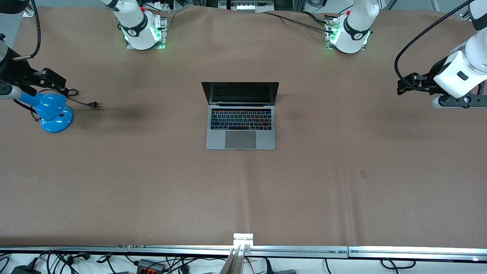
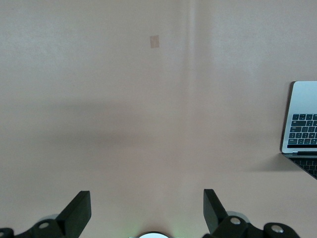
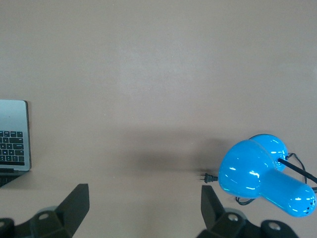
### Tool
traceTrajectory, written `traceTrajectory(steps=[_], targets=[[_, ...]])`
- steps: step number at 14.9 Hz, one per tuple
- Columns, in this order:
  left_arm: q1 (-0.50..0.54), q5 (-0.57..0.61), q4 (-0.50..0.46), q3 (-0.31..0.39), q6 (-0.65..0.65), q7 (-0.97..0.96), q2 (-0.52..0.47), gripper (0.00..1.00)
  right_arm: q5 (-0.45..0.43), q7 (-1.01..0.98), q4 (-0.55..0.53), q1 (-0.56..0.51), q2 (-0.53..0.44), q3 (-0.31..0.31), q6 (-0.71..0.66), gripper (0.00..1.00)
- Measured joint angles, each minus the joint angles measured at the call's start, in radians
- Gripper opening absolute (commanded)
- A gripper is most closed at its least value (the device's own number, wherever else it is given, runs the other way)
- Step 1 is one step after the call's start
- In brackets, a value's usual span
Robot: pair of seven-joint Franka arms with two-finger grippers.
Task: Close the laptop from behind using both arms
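The dark screen (image 1: pixel 240 93) should swing flat over the keyboard when the robot pushes it from behind, while the laptop's base stays in place, because a hinge (image 1: pixel 241 105) joins the two.
The silver-grey laptop (image 1: pixel 240 131) lies open in the middle of the table, its dark screen (image 1: pixel 240 93) upright and facing the front camera. Part of it shows in the left wrist view (image 2: pixel 303 124) and in the right wrist view (image 3: pixel 12 134). My left gripper (image 1: pixel 404 86) hangs open and empty over bare table toward the left arm's end, well apart from the laptop; its jaws stand wide in the left wrist view (image 2: pixel 147 208). My right gripper (image 1: pixel 57 82) hangs open and empty over the blue lamp toward the right arm's end; it also shows in the right wrist view (image 3: pixel 144 203).
A blue desk lamp (image 1: pixel 53 112) stands under the right gripper, its cord ending in a black plug (image 1: pixel 94 104); both show in the right wrist view, lamp (image 3: pixel 262 173) and plug (image 3: pixel 209 177). A small tape patch (image 1: pixel 363 174) lies on the brown table cover.
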Motion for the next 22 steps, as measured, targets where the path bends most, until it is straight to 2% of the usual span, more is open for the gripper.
traceTrajectory(steps=[2,3,4,5,6,7,17,20,22], targets=[[0.0,0.0,0.0,0.0,0.0,0.0,0.0,1.0,0.0,0.0,0.0,0.0,-0.001,0.0,-0.003,1.0],[0.0,0.0,0.0,0.0,0.0,0.0,0.0,0.87,0.0,0.0,0.0,-0.001,-0.002,-0.001,-0.003,1.0],[0.0,0.0,0.0,0.0,-0.001,0.0,0.0,0.47,0.0,0.0,0.0,-0.001,-0.002,-0.001,-0.003,0.85],[0.0,0.0,0.0,0.0,-0.002,0.0,0.0,0.14,0.0,0.0,0.0,-0.001,-0.002,-0.001,-0.003,0.38],[0.0,0.0,0.0,0.0,-0.009,-0.002,0.0,0.01,0.0,0.0,0.0,-0.001,-0.002,-0.001,-0.005,0.13],[0.0,0.0,0.0,0.0,-0.019,-0.003,0.0,0.01,0.0,0.0,0.0,-0.001,-0.002,-0.001,-0.011,0.0],[-0.014,-0.013,-0.017,-0.017,-0.108,0.029,0.002,0.01,0.004,0.0,-0.004,0.001,0.01,0.004,-0.106,0.0],[-0.021,-0.069,-0.06,-0.059,-0.099,0.03,0.014,0.01,0.069,0.0,-0.03,0.003,0.024,0.006,-0.16,0.0],[-0.021,-0.113,-0.131,-0.117,-0.075,0.02,0.028,0.0,0.128,0.0,-0.054,0.009,0.053,0.008,-0.201,0.0]])
